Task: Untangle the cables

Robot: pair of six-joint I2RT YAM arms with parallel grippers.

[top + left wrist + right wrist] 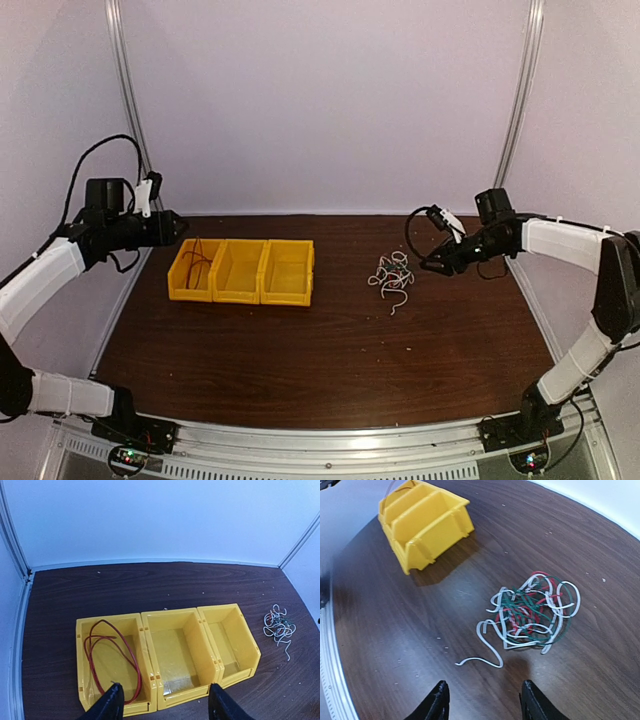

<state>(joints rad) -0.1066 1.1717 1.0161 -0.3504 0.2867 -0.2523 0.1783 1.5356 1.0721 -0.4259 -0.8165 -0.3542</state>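
I should hold the bundle with my right gripper before my left gripper pulls the white cable free, because the white cable winds through the red and dark green cables.
The tangled cables, white, red and dark green, lie in a small bundle on the dark wooden table, also seen at the far right of the left wrist view. One red cable lies looped by itself in the leftmost yellow bin. My left gripper hangs open above the near edge of the left and middle bins, with nothing between its fingers. My right gripper is open too, just short of the bundle on its right side, holding nothing.
Three yellow bins stand side by side left of centre; the middle and right ones hold nothing. White walls and metal rails close in the table on three sides. A white loose end trails from the bundle.
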